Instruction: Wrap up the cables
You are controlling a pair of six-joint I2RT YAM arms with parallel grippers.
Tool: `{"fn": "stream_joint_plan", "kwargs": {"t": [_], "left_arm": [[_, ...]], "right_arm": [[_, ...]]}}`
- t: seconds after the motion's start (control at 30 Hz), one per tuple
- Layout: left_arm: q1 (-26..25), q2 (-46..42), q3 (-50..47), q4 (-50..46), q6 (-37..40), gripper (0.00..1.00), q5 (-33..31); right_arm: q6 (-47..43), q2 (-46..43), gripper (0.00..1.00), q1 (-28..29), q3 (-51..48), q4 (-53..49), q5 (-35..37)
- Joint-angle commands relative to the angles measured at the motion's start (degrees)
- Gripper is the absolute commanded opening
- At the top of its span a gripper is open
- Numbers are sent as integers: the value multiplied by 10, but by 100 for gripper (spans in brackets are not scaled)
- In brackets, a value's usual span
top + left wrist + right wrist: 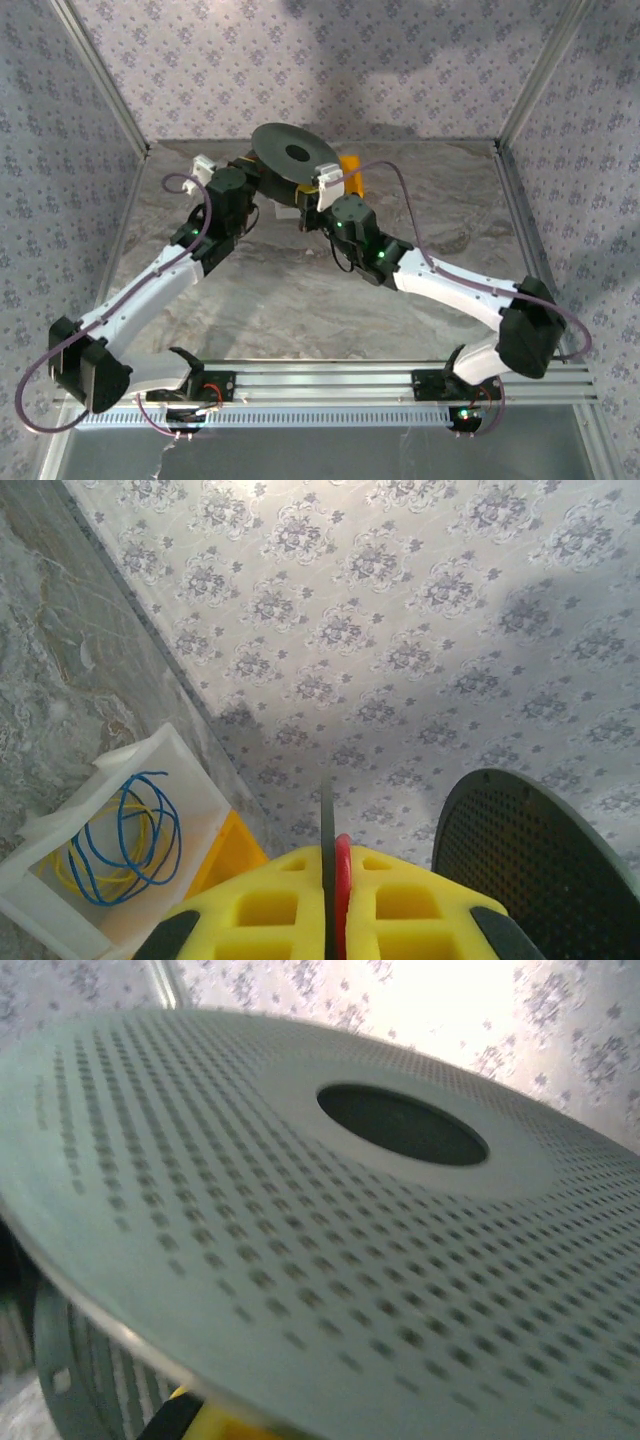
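Observation:
The spool [280,152] is hanging at a tilt over the white tray and yellow bin. My grippers should pull it back and put it down flat on the clear marble in front [310,287].
The yellow fingers of my left gripper [335,848] are pressed together, pinching the thin rim of a dark spool disc, with a bit of red cable [344,872] that pokes up beside it. The spool's other dark perforated disc [535,855] stands just to the left gripper's right. From above, the spool's disc [293,152] sits at the back of the table with both wrists close against it. My right gripper [308,192] is tucked under the disc's near rim. In the right wrist view the perforated disc [300,1260] with its centre hole [400,1125] hides the jaws, leaving a bit of yellow finger [205,1425] in sight.
A white tray [60,920] holding blue and yellow wire loops [125,840] lies left of my left gripper, with a yellow bin [235,855] beside it. The yellow bin [352,170] stands right of the spool. Patterned walls close in the table's back and sides.

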Motion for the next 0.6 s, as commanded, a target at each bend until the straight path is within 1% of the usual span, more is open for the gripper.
{"fn": "stream_joint_plan", "kwargs": {"t": [0.0,0.13,0.23,0.27,0.37,0.43,0.57], "left_arm": [[27,-25,2,37,2,0,7],[48,-35,0,31,-4,0,20],[52,-39,-3,31,-5,0,29],[51,-39,-4,31,-6,0,32],[51,-42,-18,44,-11,0,43],[52,-46,-30,54,-12,0,48],[60,-55,-54,79,-4,0,72]], "right_arm": [[6,-53,9,21,-36,-19,-84],[20,-94,11,11,-73,-29,-88],[26,-119,10,2,-94,-28,-96],[28,-124,10,-1,-97,-28,-100],[30,-135,24,-11,-106,-30,-121],[34,-142,28,-17,-112,-29,-140],[42,-170,33,-37,-132,-33,-185]]}}
